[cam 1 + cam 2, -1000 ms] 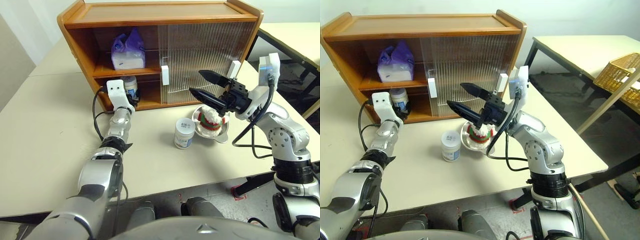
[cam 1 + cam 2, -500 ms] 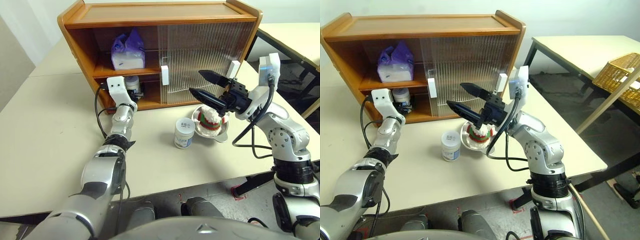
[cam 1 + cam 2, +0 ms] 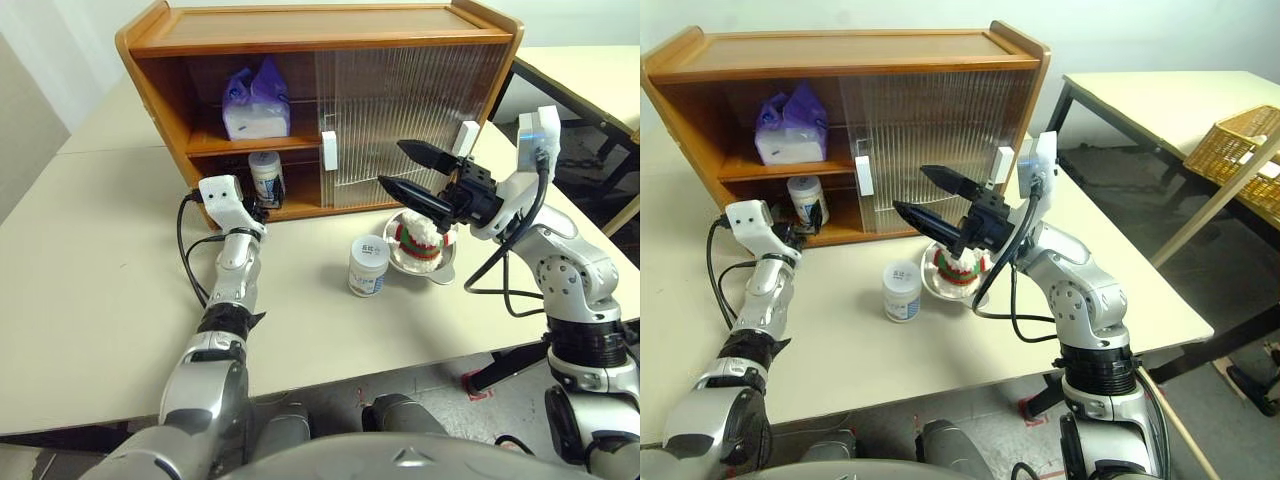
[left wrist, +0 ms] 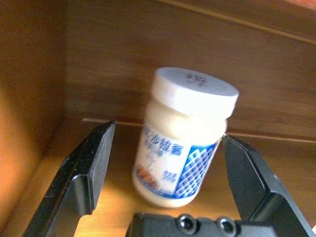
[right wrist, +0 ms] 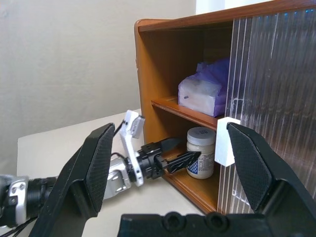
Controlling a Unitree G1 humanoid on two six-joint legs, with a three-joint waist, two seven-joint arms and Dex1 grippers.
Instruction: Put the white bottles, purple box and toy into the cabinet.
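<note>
My left gripper is to shut and push the white bottle, which fills the middle of the open bottom shelf (image 3: 266, 182), toward the ribbed door before fetching the second.
One white bottle (image 4: 185, 138) stands upright on the bottom shelf of the cabinet (image 3: 320, 40), in its open left side. My left gripper (image 3: 258, 210) is open with its fingers inside that opening, and they stand either side of the bottle without touching it. The second white bottle (image 3: 368, 266) stands on the table in front of the cabinet. On the upper shelf lies the purple box (image 3: 256, 103). The toy (image 3: 420, 238) sits in a steel bowl. Above that bowl my right gripper (image 3: 392, 165) hangs open and empty.
The steel bowl (image 3: 443, 266) sits right of the table bottle. Ribbed sliding doors (image 3: 400, 100) cover the cabinet's right half. The tabletop (image 3: 90, 270) runs wide to the left. Another table with a wicker basket (image 3: 1240, 150) stands off to the right.
My left gripper has opened, let go of the white bottle and drawn back a little, its fingers still inside the cabinet; the bottle now stands alone on the bottom shelf. The right arm has not moved.
</note>
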